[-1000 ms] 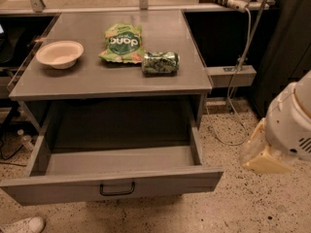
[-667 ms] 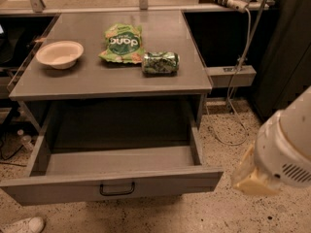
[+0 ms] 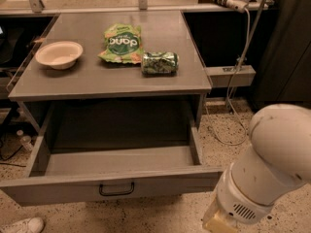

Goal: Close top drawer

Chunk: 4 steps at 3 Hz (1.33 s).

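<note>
The way from my gripper to the top drawer's front panel (image 3: 155,213) is clear. My gripper keeps going toward the panel's end (image 3: 182,184) near my arm until it can push.
The top drawer (image 3: 63,188) is pulled far out of the grey cabinet. Its wide flat front panel faces me, with a small black loop handle (image 3: 116,190) at its centre. Its long shallow grey tray (image 3: 116,159) holds nothing that I can see. My arm's white rounded segment (image 3: 272,164) fills the lower right, beside the drawer's front right corner. Its beige end (image 3: 218,222) runs off the bottom edge. The gripper itself is only partly in view.
On the cabinet top (image 3: 87,79) lie a beige bowl (image 3: 59,54), a green snack bag (image 3: 121,43) and a green can (image 3: 160,62) on its side. A grey box (image 3: 228,75) with cables sits at the right. A white shoe (image 3: 24,225) lies on the floor at the lower left.
My arm has swung left and down, closer to the drawer's front right corner, and now looms larger. The drawer has not moved.
</note>
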### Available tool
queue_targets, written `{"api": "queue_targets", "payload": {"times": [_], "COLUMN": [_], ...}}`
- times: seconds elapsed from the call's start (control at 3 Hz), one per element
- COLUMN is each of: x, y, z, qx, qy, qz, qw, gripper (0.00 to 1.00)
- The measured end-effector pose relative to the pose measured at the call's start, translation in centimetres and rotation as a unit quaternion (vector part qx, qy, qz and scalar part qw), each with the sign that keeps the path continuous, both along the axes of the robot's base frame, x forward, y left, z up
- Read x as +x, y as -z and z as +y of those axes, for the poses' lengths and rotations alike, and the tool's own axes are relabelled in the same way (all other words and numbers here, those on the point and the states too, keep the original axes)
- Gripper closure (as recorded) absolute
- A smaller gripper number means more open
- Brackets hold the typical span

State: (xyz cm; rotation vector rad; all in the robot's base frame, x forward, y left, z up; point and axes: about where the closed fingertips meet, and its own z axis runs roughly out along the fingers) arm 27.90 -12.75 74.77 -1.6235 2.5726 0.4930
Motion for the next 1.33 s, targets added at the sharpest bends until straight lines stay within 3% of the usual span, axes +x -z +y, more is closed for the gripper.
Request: {"api": "queue_targets", "payload": {"times": [0.67, 1.0, 1.33], "x": [0.0, 1.8, 4.9], "y": [1.2, 4.7, 7.8], "z": [0.1, 2.5, 4.9], "qx": [0.006, 0.025, 0.046], "qy": [0.006, 0.01, 0.018], "qz": [0.002, 0.002, -0.018], "qw": [1.0, 0.9996, 0.9986], "gripper": [1.0, 1.0, 1.0]}}
